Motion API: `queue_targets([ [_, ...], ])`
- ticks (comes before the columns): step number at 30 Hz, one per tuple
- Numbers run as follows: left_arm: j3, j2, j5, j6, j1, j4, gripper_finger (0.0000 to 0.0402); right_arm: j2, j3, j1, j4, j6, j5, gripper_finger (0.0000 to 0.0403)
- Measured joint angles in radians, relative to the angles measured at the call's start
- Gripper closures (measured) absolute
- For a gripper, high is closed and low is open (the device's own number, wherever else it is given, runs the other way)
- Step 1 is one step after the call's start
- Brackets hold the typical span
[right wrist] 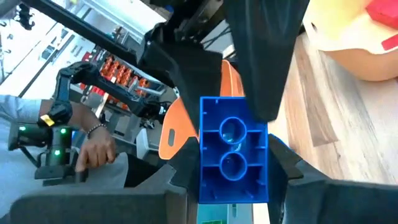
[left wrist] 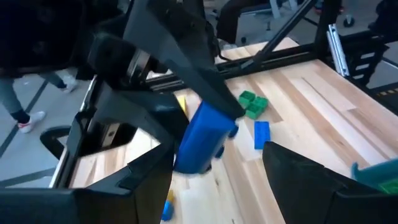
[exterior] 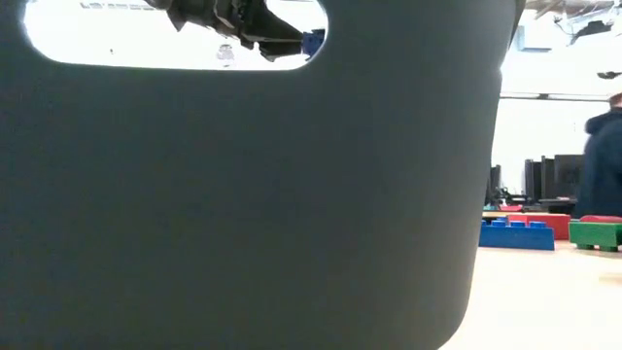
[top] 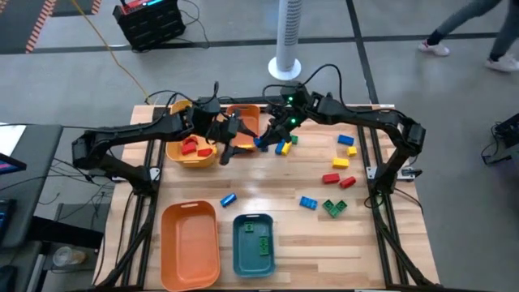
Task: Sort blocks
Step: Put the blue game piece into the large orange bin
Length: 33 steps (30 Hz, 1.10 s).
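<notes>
Next, I pass the block (top: pixel 258 142) to my left gripper, since my right gripper holds the blue block and the front orange bin (top: pixel 190 247) is on my left gripper's side.
My right gripper (top: pixel 270 136) is shut on a blue block (top: pixel 261 143), held in the air at the table's far middle, by the front right corner of the far orange bin (top: pixel 246 113). The block also shows in the right wrist view (right wrist: pixel 233 149) and the left wrist view (left wrist: pixel 202 137). My left gripper (top: pixel 233 136) is open and faces it. Its fingers (left wrist: pixel 305 180) stand on either side of the block with a gap. Red blocks (top: pixel 195 148) lie in the yellow bin. A green block (top: pixel 261 243) lies in the teal bin (top: pixel 239 251). My right gripper pinches the blue block between its two fingers, one on each opposite side (right wrist: pixel 208 180). The fingers come about level from the table's right. The block is lifted clear of the table, its hollow underside toward the right wrist camera.
Loose blocks lie on the table's right half: yellow (top: pixel 347 140), blue (top: pixel 308 203), red (top: pixel 331 178), green (top: pixel 334 208). Another blue one (top: pixel 229 199) lies mid-table. A second orange bin (top: pixel 190 243) stands at the front. The teal bin's wall (exterior: pixel 243 194) fills most of the low view.
</notes>
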<state>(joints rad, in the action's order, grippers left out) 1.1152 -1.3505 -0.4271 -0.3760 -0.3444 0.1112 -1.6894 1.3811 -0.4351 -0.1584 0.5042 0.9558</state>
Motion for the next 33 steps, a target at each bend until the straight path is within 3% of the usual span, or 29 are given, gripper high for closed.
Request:
queue_targets([
  [6, 0.0, -0.019, -0.006, -0.016, 0.015, -0.048, 0.0185, 0.0, 0.0, 0.001, 0.007, 0.019, 0.017, 0.0287],
  [15, 0.0, -0.046, 0.009, -0.078, 0.041, -0.089, 0.0276, 0.0, 0.0, 0.011, 0.015, 0.066, 0.037, 0.0285],
  [18, 0.0, -0.051, 0.012, -0.083, 0.043, -0.108, 0.032, 0.002, 0.0, 0.009, 0.023, 0.091, 0.042, 0.0234],
  [24, 0.0, -0.052, 0.013, -0.031, 0.036, -0.1, 0.0325, 0.001, 0.0, -0.007, 0.037, 0.09, 0.032, 0.011],
  [29, -0.001, 0.039, 0.012, 0.074, 0.028, 0.027, 0.0325, 0.024, 0.0, -0.079, -0.029, 0.055, 0.086, 0.0084],
  [33, 0.0, 0.164, 0.007, 0.195, 0.052, 0.244, 0.0325, 0.075, 0.0, -0.154, -0.247, -0.148, 0.015, 0.0086],
])
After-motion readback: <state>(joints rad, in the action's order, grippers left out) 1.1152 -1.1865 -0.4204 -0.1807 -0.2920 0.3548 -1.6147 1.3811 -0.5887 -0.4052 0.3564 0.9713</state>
